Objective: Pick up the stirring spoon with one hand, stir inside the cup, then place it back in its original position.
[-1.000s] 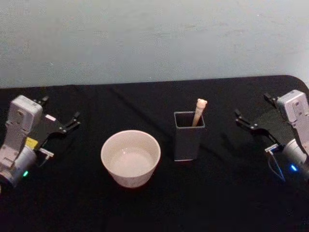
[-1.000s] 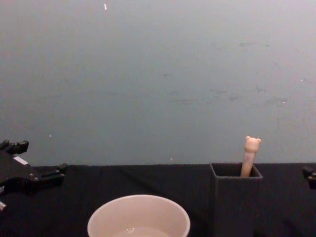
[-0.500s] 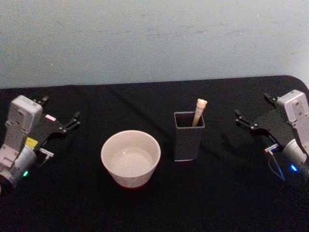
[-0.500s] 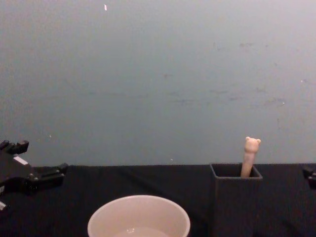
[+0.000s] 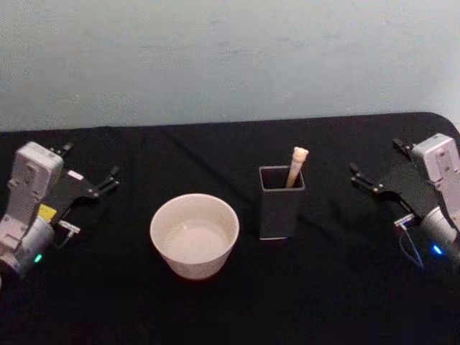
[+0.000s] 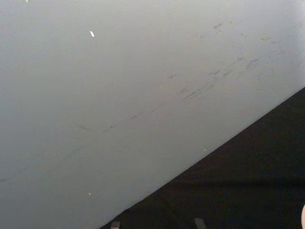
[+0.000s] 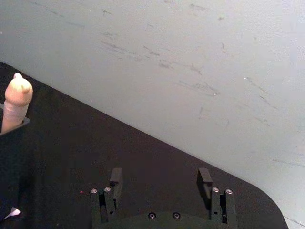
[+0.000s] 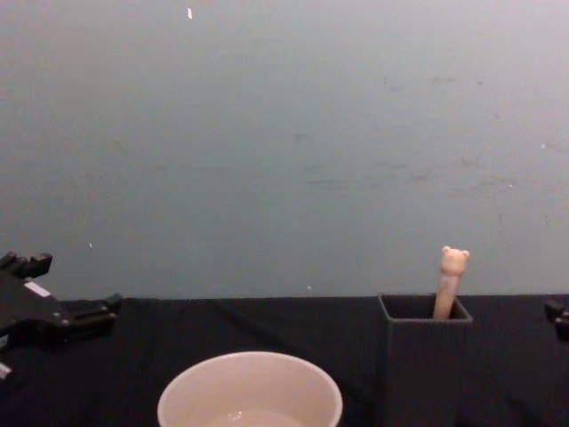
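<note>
I am expecting the stirring spoon (image 8: 450, 283) to slide out freely and leave the holder standing when I lift it, because the stirring spoon's handle leans loosely in the holder's wide opening (image 8: 412, 308).
The stirring spoon (image 5: 297, 166) stands in the dark grey square holder (image 5: 279, 203), its original position, with the peach bear-head handle (image 8: 452, 278) sticking out above the rim. The metal bowl is hidden inside the holder (image 8: 425, 366). The cream-white bowl (image 5: 194, 234) sits left of the holder, a little liquid in it. My right gripper (image 5: 375, 158) hovers open to the right of the holder, apart from it. The right wrist view has its fingertips (image 7: 205, 175) spread, with the spoon (image 7: 15, 103) far off. My left gripper (image 5: 90, 162) is open at the far left.
A black cloth covers the table (image 5: 230, 302), with a pale blue-grey wall (image 8: 284, 133) right behind its far edge. The table's rounded far right corner (image 5: 438, 116) lies just beyond my right gripper.
</note>
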